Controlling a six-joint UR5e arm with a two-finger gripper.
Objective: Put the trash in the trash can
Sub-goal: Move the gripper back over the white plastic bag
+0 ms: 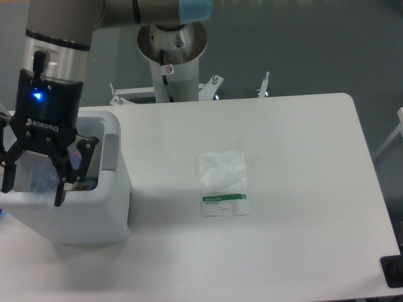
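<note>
I expect the flat clear-white packet (224, 184) to hang down and swing below my gripper when I carry it, because the packet has a thin, wrinkled upper part (222, 170).
The white trash can (94, 217) stands at the table's left edge with its top open. My gripper (33, 192) hangs over that opening, pointing down into it, its fingers (61, 189) spread apart and open. Between and below the fingers a pale bluish blur, the clear bottle (36, 175), shows faintly inside the can; its label cannot be made out. The second piece of trash, a flat clear-white packet with a green stripe (223, 184), lies on the table to the right of the can, well away from the gripper.
The arm's round base column (171, 53) rises behind the table's back edge. Metal clamps (264, 85) stick up at that edge. A dark object (393, 270) sits at the front right corner.
</note>
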